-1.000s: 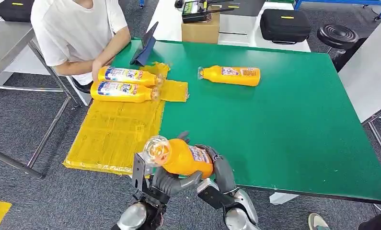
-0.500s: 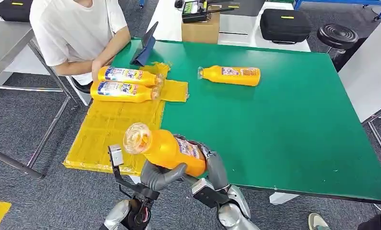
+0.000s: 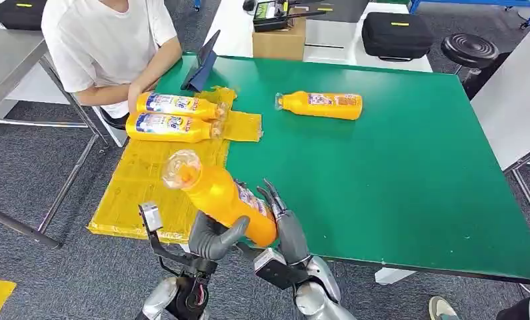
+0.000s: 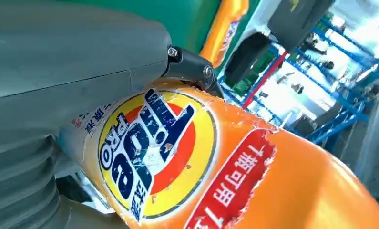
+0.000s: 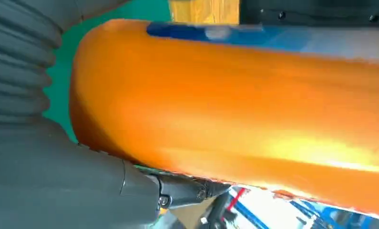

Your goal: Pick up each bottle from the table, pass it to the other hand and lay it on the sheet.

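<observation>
Small patchy label pieces (image 3: 333, 99) are facing up on the remaining orange bottle (image 3: 321, 105). I should expect a big blue-and-white label to be hidden on the bottle's bottom side.
An orange detergent bottle (image 3: 225, 200) with a clear cap hangs tilted over the table's front edge, cap toward the yellow sheet (image 3: 149, 193). My left hand (image 3: 214, 239) grips its lower body from underneath; the left wrist view shows the bottle's label (image 4: 178, 162) against that hand (image 4: 58, 71). My right hand (image 3: 283, 223) stands just to the bottle's right with its fingers straightened and spread. In the right wrist view the bottle (image 5: 235, 100) lies close along the right hand (image 5: 58, 181). Two bottles (image 3: 175, 105) (image 3: 169, 127) lie on the sheet's far end. Another bottle (image 3: 322, 105) lies on the green table (image 3: 395, 187).
A person in a white shirt (image 3: 109, 47) sits at the table's far left corner, a hand near the two laid bottles. A dark tablet (image 3: 202, 67) leans beside them. A cardboard box (image 3: 279, 40), a black case (image 3: 395, 33) and a stool (image 3: 469, 48) stand behind the table.
The held bottle has moved left and forward toward the sheet and tilted more upright. My right hand's fingers have come off it and straightened; my left hand keeps its grip.
</observation>
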Robot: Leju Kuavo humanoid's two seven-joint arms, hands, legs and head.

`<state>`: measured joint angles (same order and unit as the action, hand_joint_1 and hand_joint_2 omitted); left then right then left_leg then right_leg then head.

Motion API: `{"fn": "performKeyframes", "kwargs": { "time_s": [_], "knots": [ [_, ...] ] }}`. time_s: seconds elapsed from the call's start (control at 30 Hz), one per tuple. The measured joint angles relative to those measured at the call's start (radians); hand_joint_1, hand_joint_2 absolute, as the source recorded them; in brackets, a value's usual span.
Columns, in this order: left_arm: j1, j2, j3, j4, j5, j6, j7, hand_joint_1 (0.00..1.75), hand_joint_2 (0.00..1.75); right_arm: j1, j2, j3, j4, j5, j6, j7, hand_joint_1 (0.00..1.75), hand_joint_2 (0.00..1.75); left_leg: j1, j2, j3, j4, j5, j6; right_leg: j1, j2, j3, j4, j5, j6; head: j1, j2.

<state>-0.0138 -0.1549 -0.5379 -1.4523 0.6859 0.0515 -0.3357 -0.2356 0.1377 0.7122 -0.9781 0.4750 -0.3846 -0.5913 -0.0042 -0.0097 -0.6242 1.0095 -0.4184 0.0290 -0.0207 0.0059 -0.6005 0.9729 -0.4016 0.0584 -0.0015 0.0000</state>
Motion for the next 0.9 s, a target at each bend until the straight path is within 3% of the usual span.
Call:
{"fn": "performKeyframes", "kwargs": {
  "time_s": [0.37,0.5,0.6,0.67,0.9],
  "knots": [
    [-0.031,-0.021,0.077,-0.004,-0.014,0.006,0.010,1.75,1.75,0.033,-0.010,0.019,-0.049,-0.005,-0.134,-0.087,0.00,0.00,0.000,0.000,0.000,0.000,0.000,0.000,0.000,0.000,0.000,0.000,0.000,0.000,0.000,0.000],
    [-0.051,-0.012,0.105,0.009,-0.072,0.012,0.011,1.75,1.75,0.052,-0.028,0.008,-0.118,-0.019,-0.237,-0.099,0.00,0.00,0.000,0.000,0.000,0.000,0.000,0.000,0.000,0.000,0.000,0.000,0.000,0.000,0.000,0.000],
    [-0.086,0.012,0.125,0.054,-0.241,0.105,-0.022,1.75,1.75,0.080,-0.040,-0.025,-0.218,0.007,-0.298,-0.105,0.00,0.00,0.000,0.000,0.000,0.000,0.000,0.000,0.000,0.000,0.000,0.000,0.000,0.000,0.000,0.000],
    [-0.111,0.030,0.140,0.085,-0.357,0.178,-0.043,1.75,1.75,0.102,-0.040,-0.064,-0.287,0.037,-0.309,-0.109,0.00,0.00,0.000,0.000,0.000,0.000,0.000,0.000,0.000,0.000,0.000,0.000,0.000,0.000,0.000,0.000],
    [-0.156,0.058,0.175,0.150,-0.422,0.211,-0.049,1.75,1.75,0.151,-0.040,-0.149,-0.421,0.055,-0.312,-0.109,0.00,0.00,0.000,0.000,0.000,0.000,0.000,0.000,0.000,0.000,0.000,0.000,0.000,0.000,0.000,0.000]
  ]
}}
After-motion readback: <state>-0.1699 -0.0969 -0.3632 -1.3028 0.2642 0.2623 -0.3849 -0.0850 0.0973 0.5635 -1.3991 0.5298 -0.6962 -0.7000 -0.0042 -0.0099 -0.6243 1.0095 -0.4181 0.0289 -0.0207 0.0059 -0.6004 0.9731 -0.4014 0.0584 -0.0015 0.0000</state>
